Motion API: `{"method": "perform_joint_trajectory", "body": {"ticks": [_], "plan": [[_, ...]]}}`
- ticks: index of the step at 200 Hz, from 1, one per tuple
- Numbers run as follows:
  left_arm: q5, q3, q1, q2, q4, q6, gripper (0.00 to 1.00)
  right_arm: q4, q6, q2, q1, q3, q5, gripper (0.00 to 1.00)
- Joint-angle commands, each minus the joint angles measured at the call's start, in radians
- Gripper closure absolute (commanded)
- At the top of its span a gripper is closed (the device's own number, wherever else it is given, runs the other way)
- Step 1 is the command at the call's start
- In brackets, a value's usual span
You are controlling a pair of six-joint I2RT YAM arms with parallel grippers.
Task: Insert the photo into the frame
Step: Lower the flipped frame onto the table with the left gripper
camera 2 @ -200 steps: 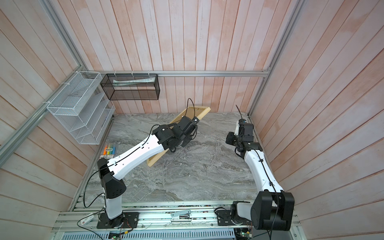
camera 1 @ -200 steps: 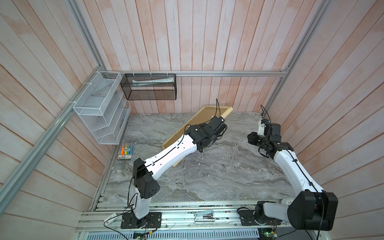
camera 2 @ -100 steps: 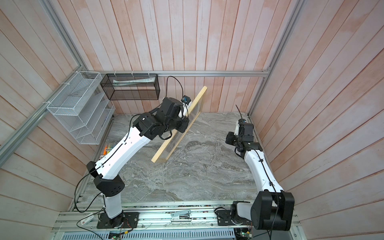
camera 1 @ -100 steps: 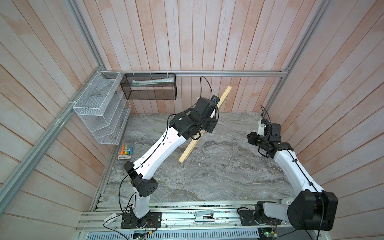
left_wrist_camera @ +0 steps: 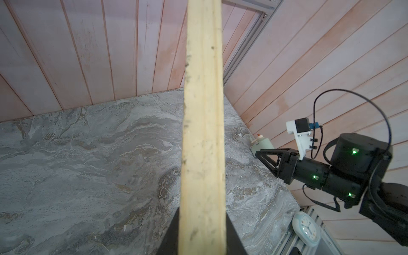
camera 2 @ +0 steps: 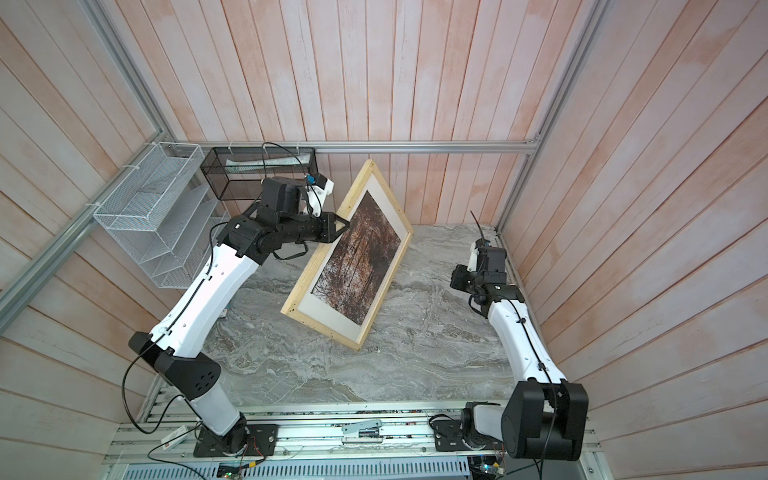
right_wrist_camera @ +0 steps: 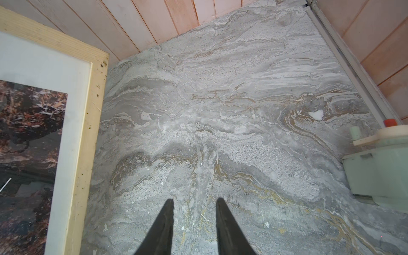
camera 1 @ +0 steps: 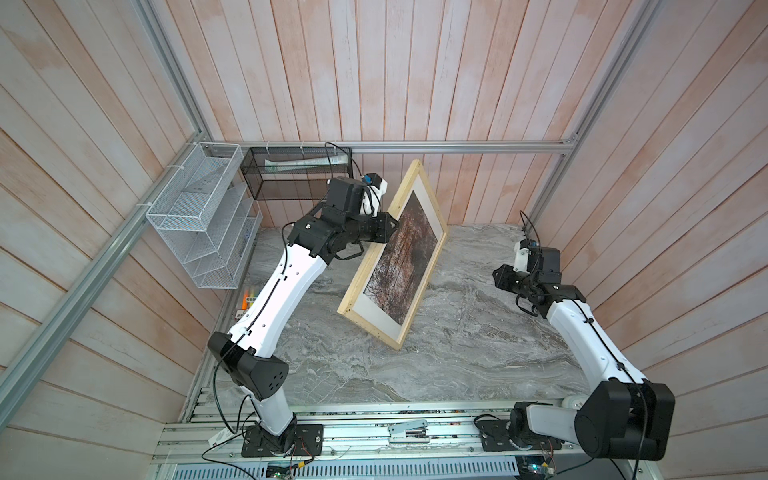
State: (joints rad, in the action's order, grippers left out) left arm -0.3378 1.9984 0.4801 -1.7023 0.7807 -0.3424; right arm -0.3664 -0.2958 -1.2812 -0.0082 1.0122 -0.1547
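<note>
I should keep lowering the tilted frame's raised long side with my left gripper, photo side (camera 1: 405, 260) up over clear marble (camera 1: 322, 300), until the frame lies nearly flat, then release.
The frame (camera 1: 356, 284) of pale wood stands tilted on edge at mid-table, its glazed face turned toward the right arm. The photo (camera 1: 405, 266) of autumn forest shows inside it, behind a white mat (right_wrist_camera: 66, 66). My left gripper (camera 1: 392, 224) is shut on the frame's raised long strip, which fills the left wrist view (left_wrist_camera: 203, 132). The opposite long strip is down at the table; whether it touches is unclear. My right gripper (camera 1: 496, 276) hovers open and holding nothing at the right, apart from the frame (right_wrist_camera: 88, 132); only marble shows between its fingers (right_wrist_camera: 220, 212).
A white wire rack (camera 1: 203, 216) and a black mesh basket (camera 1: 299, 174) hang on the back-left walls. Markers (camera 1: 249, 297) lie by the left table edge. A pale green box (right_wrist_camera: 379, 167) sits by the right table edge, about midway along, a small clock (left_wrist_camera: 306, 229) on the front rail.
The left arm has turned the frame over, from being held tilted with its back showing to standing tilted with the photo side showing. The right arm has stayed put.
</note>
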Motion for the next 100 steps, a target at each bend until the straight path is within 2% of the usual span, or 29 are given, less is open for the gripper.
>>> {"method": "perform_joint_trajectory", "body": {"ticks": [1,29,55,100], "plan": [[-0.214,-0.091,-0.063,0.092,-0.336,-0.145,1.0,0.011,-0.007,-0.009,-0.002,-0.011,-0.017,0.66],[-0.283,-0.24,-0.131,0.129,-0.466,-0.221,1.0,0.01,-0.006,-0.01,-0.004,-0.018,-0.017,0.66],[-0.358,-0.43,-0.199,0.166,-0.65,-0.351,1.0,0.012,-0.008,-0.015,-0.004,-0.023,-0.019,0.66],[-0.406,-0.733,-0.243,0.202,-0.955,-0.57,1.0,0.014,-0.012,-0.023,-0.004,-0.024,-0.029,0.66]]}}
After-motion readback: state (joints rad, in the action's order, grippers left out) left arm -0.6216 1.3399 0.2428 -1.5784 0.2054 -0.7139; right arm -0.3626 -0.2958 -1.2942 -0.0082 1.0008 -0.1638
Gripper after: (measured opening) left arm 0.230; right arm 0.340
